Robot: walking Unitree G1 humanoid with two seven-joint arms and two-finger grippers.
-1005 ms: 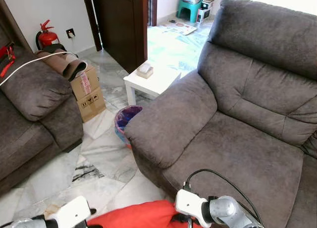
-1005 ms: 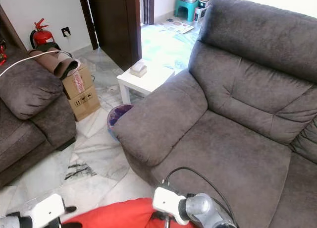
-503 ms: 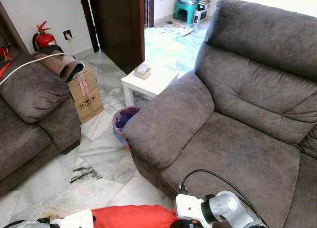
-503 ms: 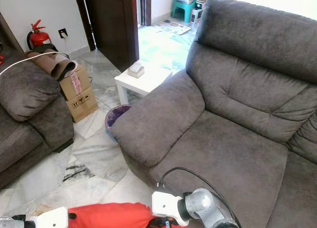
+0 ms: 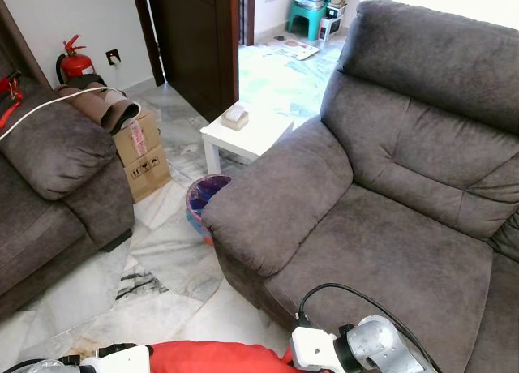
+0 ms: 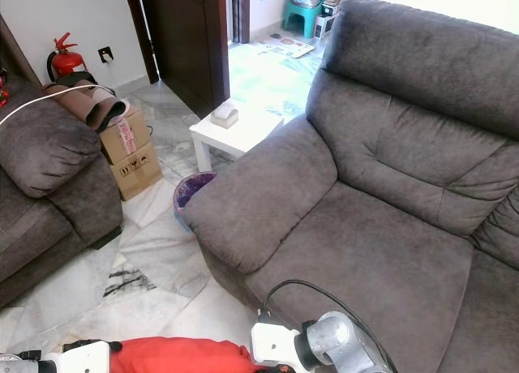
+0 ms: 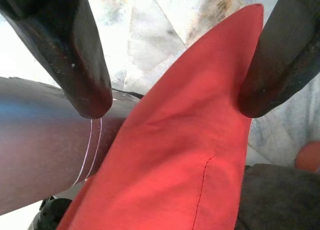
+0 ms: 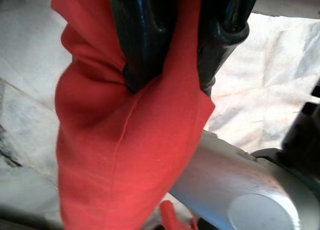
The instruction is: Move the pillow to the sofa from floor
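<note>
My grippers will carry the red pillow [image 5: 217, 357] between them, and it will hang down like a curtain, since the pillow's corner [image 7: 227, 47] tapers to a soft, creased flap.
A red pillow [image 5: 215, 358] hangs low in front of me, above the marble floor, just short of the grey sofa's seat [image 5: 389, 243]. My right gripper [image 8: 170, 80] is shut on a fold of the red fabric, pinched between its black fingers [image 8: 142, 35]. The left gripper [image 7: 175, 102] is open, and a corner of the pillow [image 7: 200, 140] lies in the gap, against one finger [image 7: 280, 55] and apart from the other. My white left wrist [image 5: 122, 362] and right wrist [image 5: 320, 353] flank the pillow at the bottom edge of the left eye view.
A white side table [image 5: 247, 131] with a tissue box [image 5: 236, 116] stands beside the sofa's armrest [image 5: 276, 199], with a purple-lined bin [image 5: 203, 193] below it. A second grey sofa [image 5: 49, 166], a cardboard box [image 5: 144, 150] and a fire extinguisher [image 5: 75, 62] are to the left.
The pillow and both wrists sit lower in the picture than a second ago, and the pillow looks flatter. The whole view has shifted a little.
</note>
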